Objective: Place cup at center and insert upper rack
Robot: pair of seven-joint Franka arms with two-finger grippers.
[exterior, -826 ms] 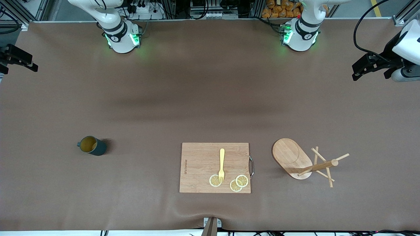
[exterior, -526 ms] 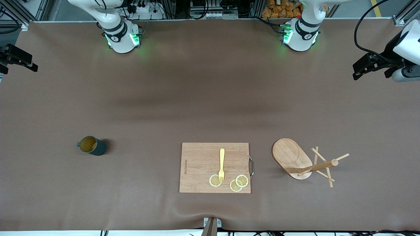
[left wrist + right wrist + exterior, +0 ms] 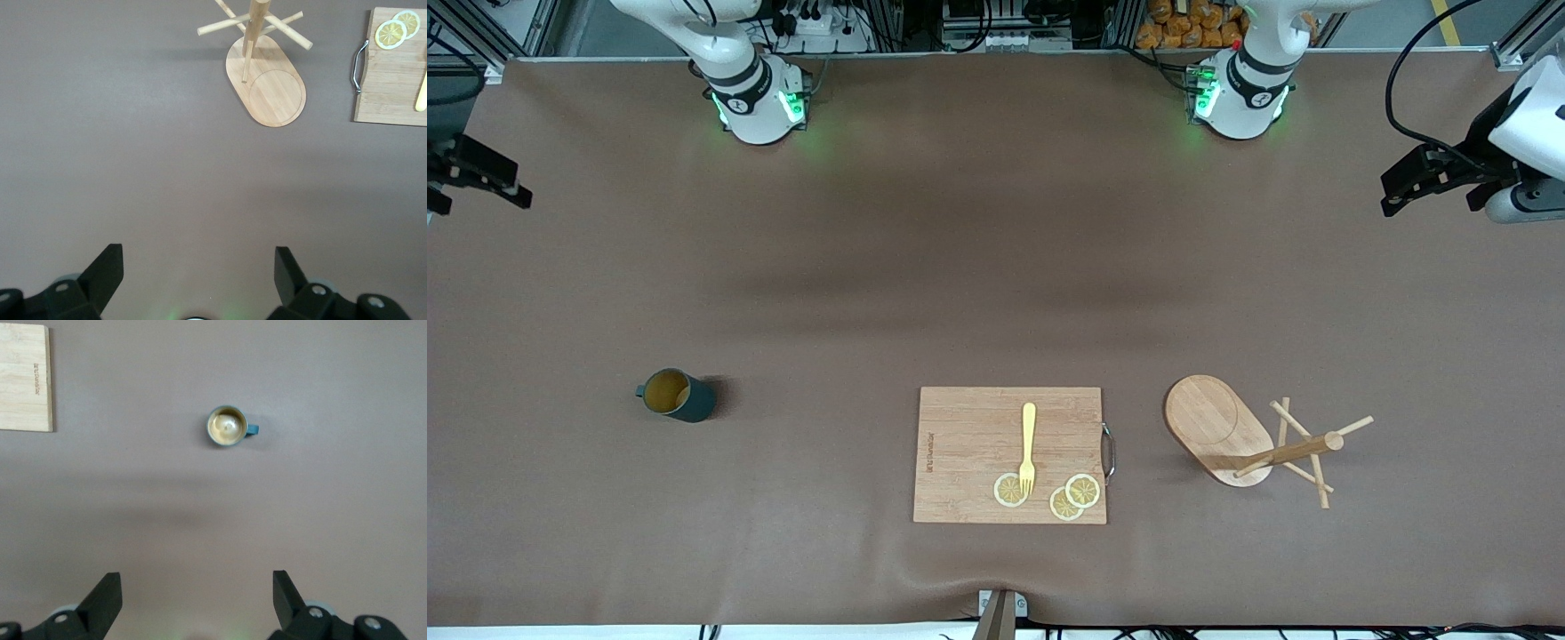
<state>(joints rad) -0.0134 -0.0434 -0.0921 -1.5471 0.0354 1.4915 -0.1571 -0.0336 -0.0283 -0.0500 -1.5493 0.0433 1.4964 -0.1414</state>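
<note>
The tan inside [image 3: 227,426] is clear to see down to its bottom, so the dark teal cup [image 3: 689,399] should be empty when I pick it up and carry it.
The dark teal cup [image 3: 677,395] stands upright toward the right arm's end of the table, and shows its tan inside in the right wrist view [image 3: 228,427]. The wooden upper rack [image 3: 1254,440] stands on its oval base toward the left arm's end, and shows in the left wrist view [image 3: 265,73]. My right gripper [image 3: 503,182] [image 3: 197,583] is open and empty, high over the table's edge at its own end, well apart from the cup. My left gripper [image 3: 1400,191] [image 3: 198,257] is open and empty, high over its own end, well apart from the rack.
A rectangular wooden cutting board [image 3: 969,444] with a metal handle lies between cup and rack. A yellow fork [image 3: 1028,449] and three lemon slices [image 3: 1067,496] lie on it. The brown table [image 3: 996,249] stretches wide toward the bases.
The right gripper has shifted slightly at its end of the table. The left gripper has barely moved. Cup, rack and board have not moved.
</note>
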